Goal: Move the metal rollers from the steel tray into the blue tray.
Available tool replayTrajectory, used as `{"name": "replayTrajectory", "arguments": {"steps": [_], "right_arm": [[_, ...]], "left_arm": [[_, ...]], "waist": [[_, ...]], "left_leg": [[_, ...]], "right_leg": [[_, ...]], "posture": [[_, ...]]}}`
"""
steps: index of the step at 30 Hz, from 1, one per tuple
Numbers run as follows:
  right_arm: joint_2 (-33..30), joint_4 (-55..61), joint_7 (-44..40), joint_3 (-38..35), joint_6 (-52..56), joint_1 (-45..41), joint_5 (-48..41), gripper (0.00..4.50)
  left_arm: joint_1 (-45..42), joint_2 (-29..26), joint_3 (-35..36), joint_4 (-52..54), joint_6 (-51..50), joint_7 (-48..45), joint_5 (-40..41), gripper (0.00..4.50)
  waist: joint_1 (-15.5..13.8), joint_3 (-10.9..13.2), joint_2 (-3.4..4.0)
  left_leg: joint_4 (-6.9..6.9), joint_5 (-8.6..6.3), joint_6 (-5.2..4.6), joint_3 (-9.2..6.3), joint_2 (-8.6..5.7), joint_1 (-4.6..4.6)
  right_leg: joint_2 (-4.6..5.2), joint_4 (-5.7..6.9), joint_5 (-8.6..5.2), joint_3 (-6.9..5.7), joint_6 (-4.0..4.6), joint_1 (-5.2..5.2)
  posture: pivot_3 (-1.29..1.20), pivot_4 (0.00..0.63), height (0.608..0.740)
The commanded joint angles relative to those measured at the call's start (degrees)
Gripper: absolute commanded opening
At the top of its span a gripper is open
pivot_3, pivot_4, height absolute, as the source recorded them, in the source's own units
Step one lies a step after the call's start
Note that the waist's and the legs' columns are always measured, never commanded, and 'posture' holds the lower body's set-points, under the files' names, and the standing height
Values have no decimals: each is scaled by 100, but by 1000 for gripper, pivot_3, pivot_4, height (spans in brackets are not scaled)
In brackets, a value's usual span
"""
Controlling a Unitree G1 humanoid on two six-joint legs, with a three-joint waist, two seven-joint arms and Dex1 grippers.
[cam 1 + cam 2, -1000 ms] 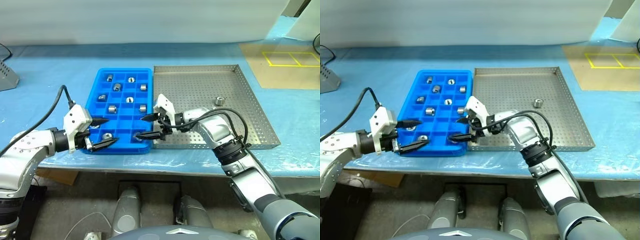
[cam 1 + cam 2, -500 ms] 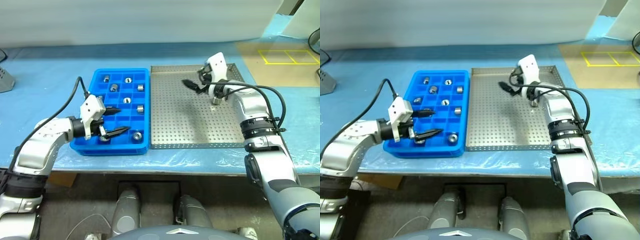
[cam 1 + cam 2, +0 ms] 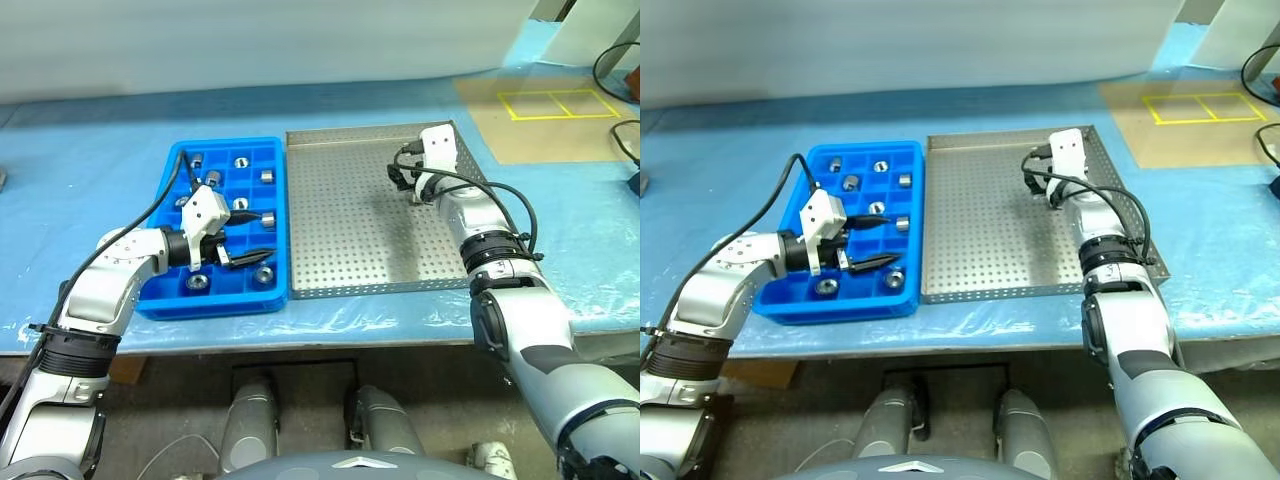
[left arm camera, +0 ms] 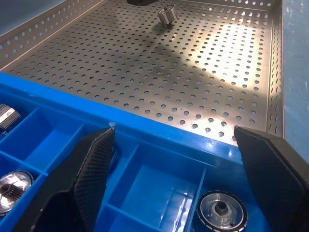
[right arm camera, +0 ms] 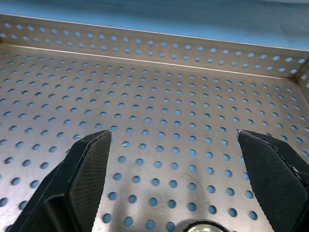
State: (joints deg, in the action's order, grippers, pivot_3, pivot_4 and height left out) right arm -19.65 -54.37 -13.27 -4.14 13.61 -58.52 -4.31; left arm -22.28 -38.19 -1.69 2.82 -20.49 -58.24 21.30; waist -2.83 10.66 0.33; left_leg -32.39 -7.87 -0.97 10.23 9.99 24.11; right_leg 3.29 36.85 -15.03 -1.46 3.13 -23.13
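Note:
The metal roller's top (image 5: pixel 207 227) is still below the right gripper's open fingers, so the robot should keep moving that gripper down toward the roller until both fingers can close around it.
The steel tray (image 3: pixel 345 225) lies beside the blue tray (image 3: pixel 215 307), on its right. One metal roller (image 4: pixel 166 13) stands on the perforated floor at the steel tray's far right. My right gripper (image 5: pixel 172 137) hovers open and empty over it, and the roller's top (image 5: pixel 200 226) shows low between the fingers. Several metal rollers (image 3: pixel 240 160) sit in the blue tray's compartments. Above the near right part of the blue tray my left gripper (image 3: pixel 268 235) is open and holds nothing. A roller (image 4: pixel 221 211) lies in the compartment just under it.
Both trays rest on a table under a blue cover (image 3: pixel 90 150). A brown board with yellow tape lines (image 3: pixel 540 110) lies at the back right, and cables (image 3: pixel 625 70) hang at the right edge. A pale wall closes the back.
My right gripper has swung from the blue tray's near right corner to the steel tray's far right, over the lone roller. The left gripper has edged right over the blue tray. The camera shifted.

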Motion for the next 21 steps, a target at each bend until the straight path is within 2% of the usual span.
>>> {"name": "replayTrajectory", "arguments": {"steps": [1, 9, 19, 20, 21], "right_arm": [[-115, 404, 86, -68, -119, 120, 74, 4322], [-58, 943, 245, -209, 285, 722, 16, 4322], [-11, 882, 300, -301, 291, 891, -36, 4322], [6, 950, 225, -309, 278, 932, -74, 3923], [17, 1006, 177, -293, 285, 960, -75, 3753]], "left_arm": [[65, -35, 116, 184, 38, 23, 22, 4247], [73, 11, 65, 190, 31, 45, 22, 4247], [-61, 70, 15, 36, 98, 24, -75, 4247], [-57, 68, 20, 41, 97, 20, -75, 4247], [-59, 69, 24, 40, 96, 15, -78, 4247]], "waist": [[-3, 0, 0], [-7, 0, 0], [15, 0, 0], [15, 0, 0], [15, 0, 0]], "left_leg": [[-2, 0, 0, 0, 1, 0], [-8, -2, -3, 0, 2, -2], [-8, -2, -4, 0, 2, -3], [-8, -2, -4, 0, 2, -3], [-8, -2, -4, 0, 2, -3]], "right_leg": [[0, 0, 0, 0, 0, 0], [0, 2, 0, 0, -1, 5], [-1, 2, 1, 0, 0, 5], [0, 2, 1, 0, 0, 5], [0, 2, 1, 0, 0, 5]], "posture": [[-46, 150, 740], [-60, 150, 740], [-68, 150, 740], [-68, 150, 740], [-68, 150, 740]]}}
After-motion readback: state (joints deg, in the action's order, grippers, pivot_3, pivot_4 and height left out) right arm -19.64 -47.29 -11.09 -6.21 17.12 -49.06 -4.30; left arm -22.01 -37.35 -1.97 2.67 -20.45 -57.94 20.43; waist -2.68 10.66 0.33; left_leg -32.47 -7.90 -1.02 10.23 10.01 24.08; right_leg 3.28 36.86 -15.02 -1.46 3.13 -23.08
